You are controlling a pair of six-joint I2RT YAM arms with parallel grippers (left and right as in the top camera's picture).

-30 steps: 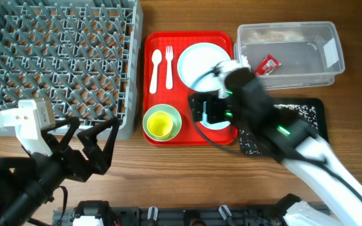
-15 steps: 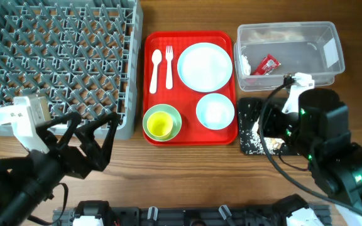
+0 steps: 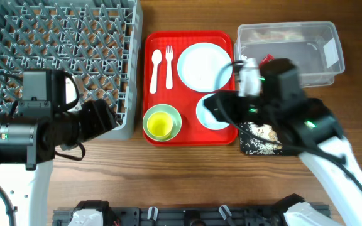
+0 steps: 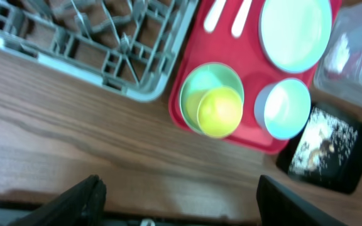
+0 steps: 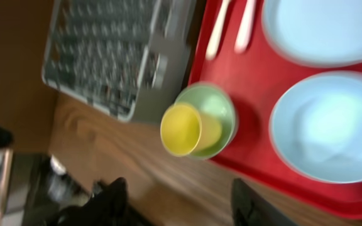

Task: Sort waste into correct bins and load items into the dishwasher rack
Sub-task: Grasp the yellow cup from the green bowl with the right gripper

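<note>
The dishwasher rack [image 3: 99, 56] is on the left gripper's side, so the robot's right gripper should pick up the yellow cup [image 3: 159, 125] and pass it to the left gripper for loading.
The grey dishwasher rack [image 3: 61, 56] fills the back left. On the red tray [image 3: 190, 135] lie a white spoon [image 3: 156, 69] and fork [image 3: 168, 66], a pale blue plate [image 3: 203, 64], a yellow cup [image 3: 160, 124] inside a green bowl [image 3: 176, 119], and a second bowl [image 3: 207, 116], half hidden by my right arm. My right gripper [image 3: 213, 108] hovers open above that bowl [image 5: 329, 132]. My left gripper [image 3: 109, 116] hangs open at the rack's front right corner, empty. The red wrapper [image 3: 267, 59] lies in the clear tub [image 3: 307, 56]. Crumbs lie on the black tray [image 3: 256, 143].
In the left wrist view the cup [image 4: 219, 112] and bowl [image 4: 283, 108] sit far below, with bare wood under my open left gripper [image 4: 187, 204]. In the right wrist view my right gripper [image 5: 181, 204] is over wood in front of the cup [image 5: 181, 129].
My right arm has swung out to the right, over the black tray, and back to the left over the red tray. My left arm has come down toward the rack's front edge. Both jaws have narrowed somewhat.
</note>
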